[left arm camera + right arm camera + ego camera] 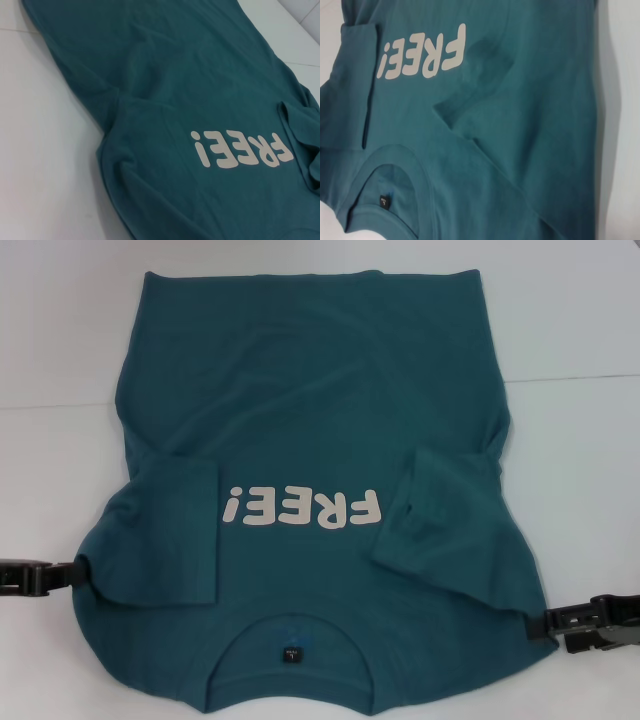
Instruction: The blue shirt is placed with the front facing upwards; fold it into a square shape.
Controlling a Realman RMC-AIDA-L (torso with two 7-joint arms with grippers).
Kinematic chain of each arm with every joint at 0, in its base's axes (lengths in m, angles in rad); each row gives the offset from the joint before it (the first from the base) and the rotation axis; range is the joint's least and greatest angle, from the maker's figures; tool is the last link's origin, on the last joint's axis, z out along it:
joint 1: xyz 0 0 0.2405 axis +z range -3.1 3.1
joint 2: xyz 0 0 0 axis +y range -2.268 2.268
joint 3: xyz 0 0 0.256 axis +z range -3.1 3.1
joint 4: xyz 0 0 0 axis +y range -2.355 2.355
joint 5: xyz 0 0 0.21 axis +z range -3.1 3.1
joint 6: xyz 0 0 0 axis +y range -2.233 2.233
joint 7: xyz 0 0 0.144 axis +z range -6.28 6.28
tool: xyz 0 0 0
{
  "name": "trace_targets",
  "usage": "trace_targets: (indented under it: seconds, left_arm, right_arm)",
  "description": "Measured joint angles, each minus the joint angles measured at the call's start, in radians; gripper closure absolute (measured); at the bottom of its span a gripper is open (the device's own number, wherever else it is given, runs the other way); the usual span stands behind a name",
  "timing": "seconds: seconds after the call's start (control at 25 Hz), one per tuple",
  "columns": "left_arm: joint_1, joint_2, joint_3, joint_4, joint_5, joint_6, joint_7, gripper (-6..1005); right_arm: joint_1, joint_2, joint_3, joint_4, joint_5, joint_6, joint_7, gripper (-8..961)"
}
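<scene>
My two grippers should open and back off, and my left gripper should then come closer to the collar, because the shirt's folded edge (90, 575) bunches inward at my left gripper.
The blue shirt (320, 410) lies flat on the white table, front up, collar (290, 625) and small dark tag (289, 651) nearest me. White "FREE!" lettering (303, 508) crosses the chest. Both short sleeves are folded inward: one (165, 530) on the left, one (440, 510) on the right. My left gripper (78, 574) sits at the shirt's left shoulder edge, touching the cloth. At the right shoulder edge is my right gripper (548, 625). The left wrist view shows the shirt (175, 75) and lettering (240, 150). Collar tag (384, 201) and lettering (422, 55) appear in the right wrist view.
The white table (590, 440) shows bare on both sides of the shirt and beyond its far hem. A faint seam line runs across the tabletop behind the shirt's middle. No other objects are in view.
</scene>
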Motion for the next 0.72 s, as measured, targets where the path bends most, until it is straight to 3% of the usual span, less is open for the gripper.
trace_targets:
  seconds: [0.6,0.72]
  left_arm:
    - [-0.006,0.002,-0.002,0.000,0.000,-0.002,0.000,977]
    - [-0.006,0.002,-0.002,0.001,0.000,-0.004,0.000,977]
  right_arm:
    - [0.031,0.012,-0.008,0.057,0.007,0.032,-0.011,26]
    - [0.032,0.017,-0.023,0.055,0.005,0.035,-0.024,104]
